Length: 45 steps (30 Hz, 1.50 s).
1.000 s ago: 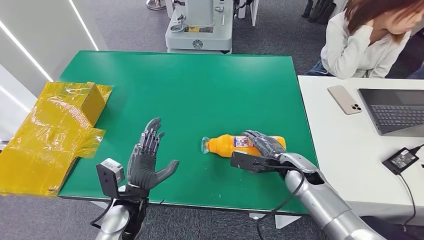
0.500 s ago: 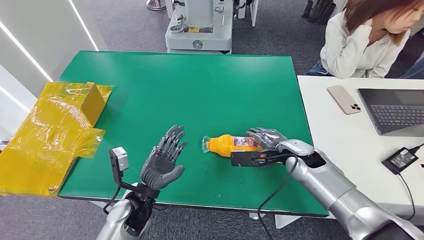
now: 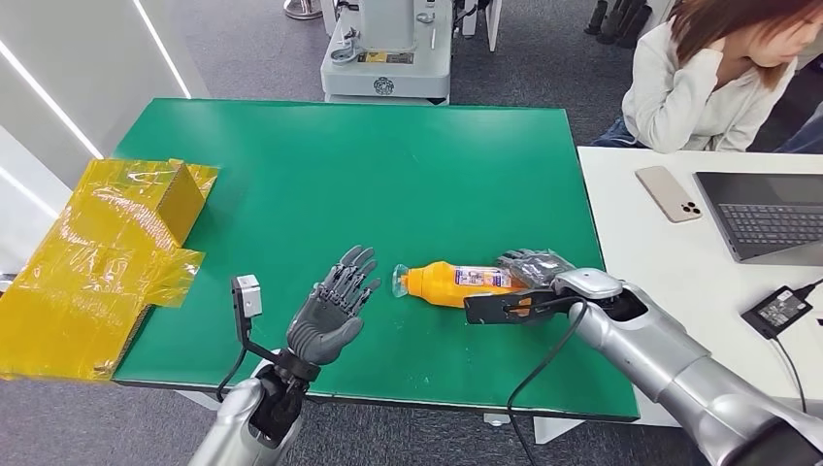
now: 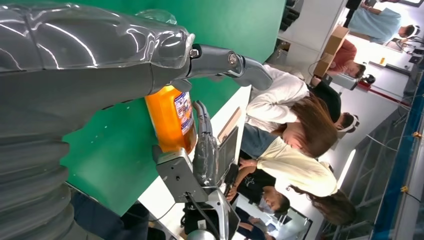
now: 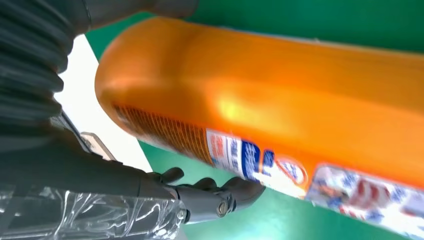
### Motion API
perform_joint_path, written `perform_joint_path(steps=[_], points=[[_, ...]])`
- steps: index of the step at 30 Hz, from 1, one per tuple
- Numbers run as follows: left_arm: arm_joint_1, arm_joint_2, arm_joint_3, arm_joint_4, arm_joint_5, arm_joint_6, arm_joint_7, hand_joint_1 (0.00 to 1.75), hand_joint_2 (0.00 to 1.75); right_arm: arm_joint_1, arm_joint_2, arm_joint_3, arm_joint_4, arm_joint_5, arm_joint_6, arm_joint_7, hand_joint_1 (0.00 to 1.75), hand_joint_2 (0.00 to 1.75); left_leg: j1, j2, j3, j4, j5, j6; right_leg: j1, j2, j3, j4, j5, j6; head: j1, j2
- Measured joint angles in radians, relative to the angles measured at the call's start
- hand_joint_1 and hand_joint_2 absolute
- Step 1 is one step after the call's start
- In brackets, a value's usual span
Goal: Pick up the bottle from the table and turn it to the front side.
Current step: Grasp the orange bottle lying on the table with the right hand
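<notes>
I expect the orange bottle (image 3: 443, 283) to show a front label hidden underneath when I turn it, because the blue and white label (image 3: 482, 277) facing up has small print on it.
An orange bottle (image 3: 446, 282) with a blue and white label lies on its side on the green table (image 3: 388, 175), clear cap to the left. My right hand (image 3: 529, 267) is at its base end, open around it and not yet gripping it: fingers over the far side, thumb on the near side, away from the label. Up close, the bottle (image 5: 280, 100) sits just below that thumb. My left hand (image 3: 330, 311) hovers open, fingers spread, a little left of the cap and apart from it. The left wrist view shows the bottle (image 4: 170, 120) beyond my left hand (image 4: 75, 75), with the right hand (image 4: 205, 155) alongside.
A yellow film-wrapped box (image 3: 107, 252) lies at the table's left edge. A white desk on the right carries a phone (image 3: 668, 192), a laptop (image 3: 767, 214) and a power adapter (image 3: 776, 309). A person (image 3: 708, 78) sits behind it. A machine base (image 3: 388, 49) stands past the far edge.
My left hand has moved right, close to the bottle's cap. My right hand has slid toward the bottle's base and its wrist has turned. The bottle has barely shifted.
</notes>
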Motion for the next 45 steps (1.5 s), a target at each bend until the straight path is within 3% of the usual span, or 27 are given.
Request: perform_joint_path(steps=[11,15,17,21,30,41,45], points=[[-0.001,-0.007,0.0,0.014,0.0,-0.001,0.0,0.0,1.75,0.0,-0.017,0.021,-0.006,0.0,0.0,0.0,0.12,1.75,0.0,0.0,0.0,0.0,0.0,0.0,0.0,0.0,0.0,0.0,0.0,0.0,0.0,0.0],[-0.001,-0.007,0.0,0.014,0.0,-0.001,0.0,0.0,1.75,0.0,-0.019,0.026,-0.006,-0.001,0.0,0.001,0.21,1.75,0.0,0.0,0.0,0.0,0.0,0.0,0.0,0.0,0.0,0.0,0.0,0.0,0.0,0.0],[-0.001,-0.007,0.0,0.014,0.004,-0.006,0.003,0.0,1.75,0.0,-0.022,0.028,-0.009,-0.009,0.002,0.007,0.14,1.75,0.0,0.0,0.0,0.0,0.0,0.0,0.0,0.0,0.0,0.0,0.0,0.0,0.0,0.0],[-0.001,-0.007,0.0,0.017,0.027,-0.035,0.022,0.0,1.75,0.009,-0.044,0.032,-0.035,-0.032,0.009,0.027,1.69,1.75,0.0,0.0,0.0,0.0,0.0,0.0,0.0,0.0,0.0,0.0,0.0,0.0,0.0,0.0],[-0.001,-0.012,0.0,0.037,0.059,-0.071,0.038,0.0,1.75,0.089,-0.093,0.002,-0.118,-0.011,-0.018,0.045,1.74,1.75,0.0,0.001,0.002,0.0,-0.001,0.0,0.0,0.001,0.002,-0.001,0.0,0.001,0.0,0.0],[-0.003,-0.016,0.0,0.046,0.066,-0.08,0.045,0.0,1.75,0.1,-0.099,-0.019,-0.123,-0.009,0.0,0.02,1.75,1.75,0.0,0.001,0.005,0.0,0.0,0.0,0.0,0.001,0.006,-0.001,0.0,0.001,0.0,0.0],[-0.002,-0.016,0.0,0.047,0.055,-0.075,0.034,0.0,1.75,0.117,-0.097,-0.036,-0.123,-0.034,-0.049,-0.023,1.75,1.75,0.0,0.001,0.005,0.0,0.0,0.0,0.0,0.0,0.006,-0.001,0.0,0.001,0.0,0.0]])
